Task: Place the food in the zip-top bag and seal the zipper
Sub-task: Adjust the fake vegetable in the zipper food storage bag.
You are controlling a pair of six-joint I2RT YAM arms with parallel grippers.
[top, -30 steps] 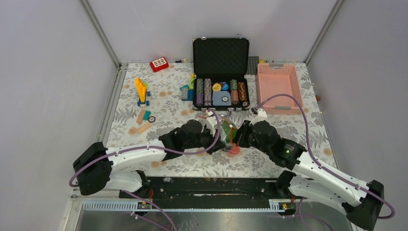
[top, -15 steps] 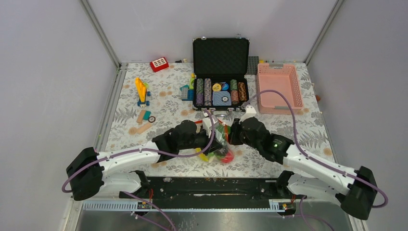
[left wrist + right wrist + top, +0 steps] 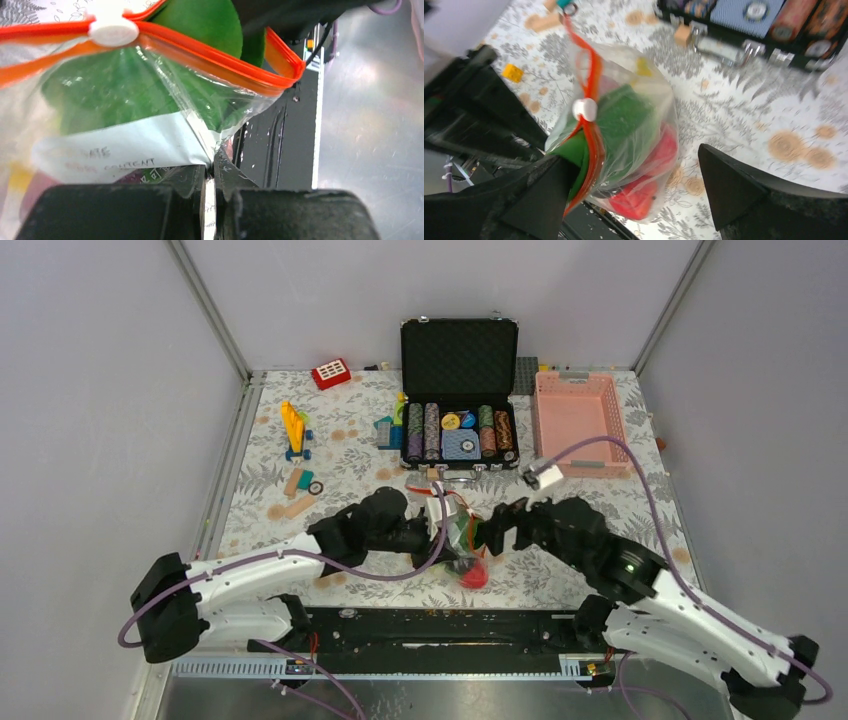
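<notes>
I expect the bag's opening (image 3: 580, 156) to narrow but stay unsealed when I carry the bag by its zipper, because the orange zipper strips are still apart past the white slider (image 3: 585, 109).
The zip-top bag (image 3: 458, 537) hangs over the table's front part, clear, with green food (image 3: 621, 120) and red food (image 3: 640, 201) inside. My left gripper (image 3: 210, 172) is shut on the bag's side edge, just under the white label (image 3: 115, 147). The orange zipper (image 3: 210, 52) carries a white slider (image 3: 114, 31). Past the slider the mouth gapes and a green piece (image 3: 210, 22) sticks out. My right gripper (image 3: 636, 160) is open wide, with the bag between its fingers (image 3: 734, 185). In the top view the left gripper (image 3: 432, 536) and right gripper (image 3: 487, 530) flank the bag.
An open black case of poker chips (image 3: 460, 430) stands behind the bag, and a pink basket (image 3: 580, 420) lies at the back right. Building blocks (image 3: 293, 430) and a red block (image 3: 331, 373) lie at the back left. The black base rail (image 3: 440, 625) runs along the near edge.
My right gripper has opened and let go of the bag, and its arm has drawn back to the right. The left gripper still holds the bag.
</notes>
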